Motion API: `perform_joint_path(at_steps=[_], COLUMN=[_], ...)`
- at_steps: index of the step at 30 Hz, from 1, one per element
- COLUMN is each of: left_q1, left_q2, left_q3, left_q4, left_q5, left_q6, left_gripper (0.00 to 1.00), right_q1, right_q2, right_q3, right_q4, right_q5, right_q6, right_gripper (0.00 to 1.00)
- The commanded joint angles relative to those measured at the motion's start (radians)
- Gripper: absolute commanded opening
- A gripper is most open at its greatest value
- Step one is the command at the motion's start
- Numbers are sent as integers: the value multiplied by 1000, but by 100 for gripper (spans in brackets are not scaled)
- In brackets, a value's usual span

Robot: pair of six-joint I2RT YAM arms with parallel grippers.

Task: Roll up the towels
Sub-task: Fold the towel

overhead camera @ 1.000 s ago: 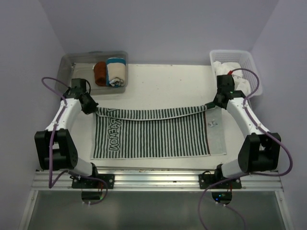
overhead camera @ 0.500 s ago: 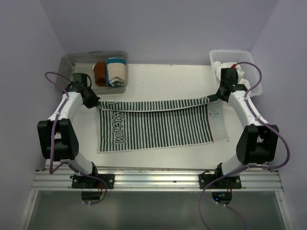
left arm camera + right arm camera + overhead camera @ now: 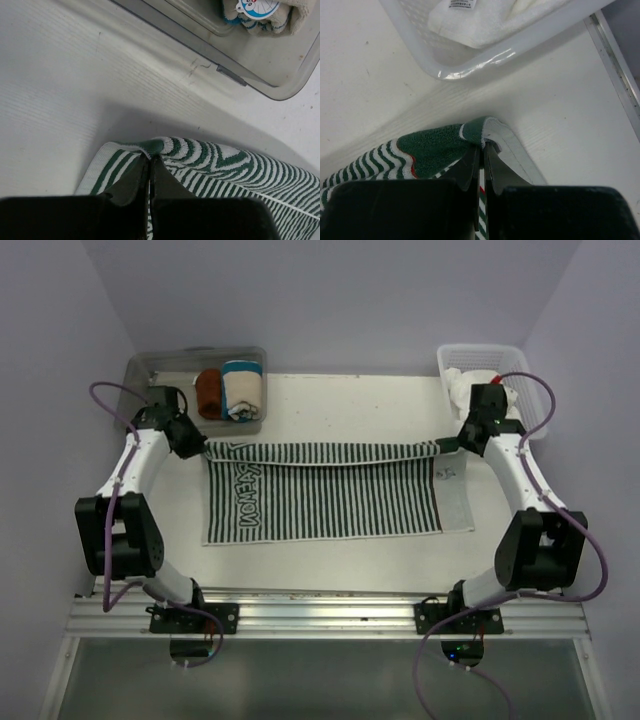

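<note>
The towel's far edge (image 3: 330,447) is straight and runs parallel to its flat near edge. My right gripper goes on toward the towel's near corner (image 3: 468,528) before it lets go there.
A green-and-white striped towel (image 3: 330,492) lies spread across the middle of the table. My left gripper (image 3: 203,451) is shut on its far left corner (image 3: 159,146), pinching the hem just above the table. My right gripper (image 3: 447,445) is shut on its far right corner (image 3: 482,131), where the green band meets the white edge. The far edge is stretched straight between the two grippers. The near edge lies flat on the table.
A clear bin (image 3: 150,375) at the back left holds rolled towels, one rust (image 3: 208,393) and one white with a blue band (image 3: 241,390); its corner shows in the left wrist view (image 3: 260,75). A white basket (image 3: 525,370) with white towels stands at the back right (image 3: 470,55).
Both grippers have moved away from the arm bases toward the back of the table, dragging the towel with them. The towel's near edge has slid back and its far edge is now tauter.
</note>
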Motion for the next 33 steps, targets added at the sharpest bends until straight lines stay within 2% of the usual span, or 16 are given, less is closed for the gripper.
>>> perform_joint_path(at_steps=[1,7,19,33], left_q1=[7,7,7,7], left_q2=[-106,-209,-350,-397], left_q3=[-42,-128,-375,-389], left_q4=[-13,-87,-84,-122], left_q5=[22,22,59,37], left_q6=[43,69,17,7], left_gripper=[0,0,0,0], right_q1=[-11,-29,-151,-155], right_q2=[-119,-203,-302,-382], right_q3=[-77,-195,-404,-448], right_q4=[-30,-98,-115,-106], right_q5=[-18,-30,-94,-99], right_q6=[1,15,101,119], right_gripper=[0,0,0,0])
